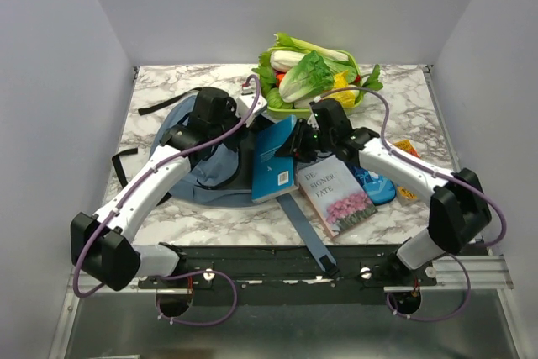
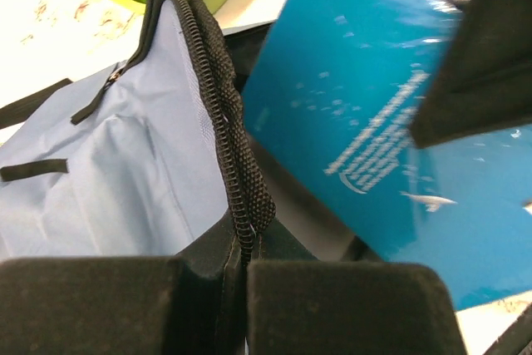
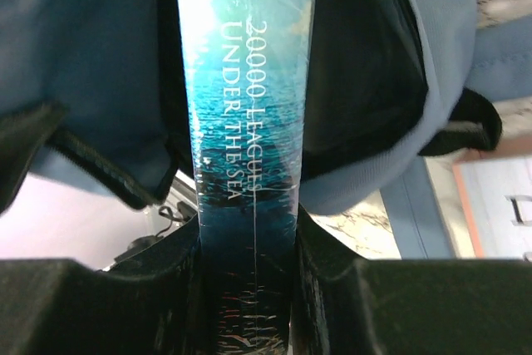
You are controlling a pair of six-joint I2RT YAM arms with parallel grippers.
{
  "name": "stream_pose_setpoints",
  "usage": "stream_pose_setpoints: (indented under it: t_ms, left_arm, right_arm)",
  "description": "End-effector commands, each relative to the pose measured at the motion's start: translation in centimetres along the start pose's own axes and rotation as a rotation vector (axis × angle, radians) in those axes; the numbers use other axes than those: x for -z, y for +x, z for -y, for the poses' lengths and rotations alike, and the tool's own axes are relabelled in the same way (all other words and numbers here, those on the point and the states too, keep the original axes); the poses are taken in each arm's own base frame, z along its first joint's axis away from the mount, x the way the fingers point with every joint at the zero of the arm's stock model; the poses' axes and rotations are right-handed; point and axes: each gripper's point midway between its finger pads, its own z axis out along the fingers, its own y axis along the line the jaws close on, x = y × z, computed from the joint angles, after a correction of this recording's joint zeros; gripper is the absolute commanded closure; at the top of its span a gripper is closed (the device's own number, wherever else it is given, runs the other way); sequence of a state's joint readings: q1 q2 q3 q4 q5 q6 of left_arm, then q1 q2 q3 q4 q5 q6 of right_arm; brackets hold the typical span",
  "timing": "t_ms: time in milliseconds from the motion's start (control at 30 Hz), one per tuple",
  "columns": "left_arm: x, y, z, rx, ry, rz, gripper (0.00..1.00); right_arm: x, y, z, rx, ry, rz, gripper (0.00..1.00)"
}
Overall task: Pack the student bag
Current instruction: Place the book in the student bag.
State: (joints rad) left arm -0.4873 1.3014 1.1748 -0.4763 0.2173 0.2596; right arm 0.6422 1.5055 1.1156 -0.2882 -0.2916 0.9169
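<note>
The zipper edge [image 2: 218,101] hugs the blue book, so my left gripper should pull it back and widen the bag's opening [image 1: 242,164] before my right gripper slides the book in.
The grey-blue student bag [image 1: 206,170] lies left of centre on the marble table, its opening facing right. My left gripper [image 1: 244,136] is shut on the bag's black zipper edge [image 2: 237,180] and holds it up. My right gripper [image 1: 296,145] is shut on a blue book [image 1: 273,161], "20000 Leagues Under the Sea", gripped by its spine [image 3: 249,147]. The book's far end points into the bag's dark opening [image 3: 357,81]. In the left wrist view the book's blue cover [image 2: 374,114] is just right of the zipper edge.
A second book with pink flowers on its cover [image 1: 336,195] lies right of the bag. A small blue pencil case [image 1: 376,185] lies beside it. A green basket of vegetables [image 1: 315,73] stands at the back. A blue strap [image 1: 307,237] runs toward the front edge.
</note>
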Motion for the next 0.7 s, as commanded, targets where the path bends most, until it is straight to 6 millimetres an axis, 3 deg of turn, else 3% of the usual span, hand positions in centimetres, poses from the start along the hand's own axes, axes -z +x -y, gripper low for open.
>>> stream_pose_setpoints:
  t_ms: [0, 233, 400, 567, 667]
  left_arm:
    - [2.2, -2.1, 3.0, -0.052, 0.153, 0.098, 1.0]
    - [2.6, -1.1, 4.7, -0.096, 0.253, 0.088, 1.0]
    - [2.9, -1.3, 4.8, -0.096, 0.262, 0.094, 1.0]
    - [3.7, -2.9, 4.5, -0.032, 0.283, 0.134, 1.0]
    - [4.1, -3.8, 3.2, 0.03, 0.282, 0.165, 1.0]
  right_arm:
    - [-0.7, -2.6, -8.2, 0.001, -0.268, -0.022, 0.99]
    - [-2.3, -4.9, -11.2, -0.043, -0.328, -0.019, 0.99]
    - [-3.4, -6.3, -11.8, -0.089, -0.355, 0.065, 0.99]
    - [-7.2, -4.7, -11.6, -0.092, -0.319, 0.064, 0.99]
    - [-8.9, -3.5, -12.4, -0.079, -0.344, 0.09, 0.99]
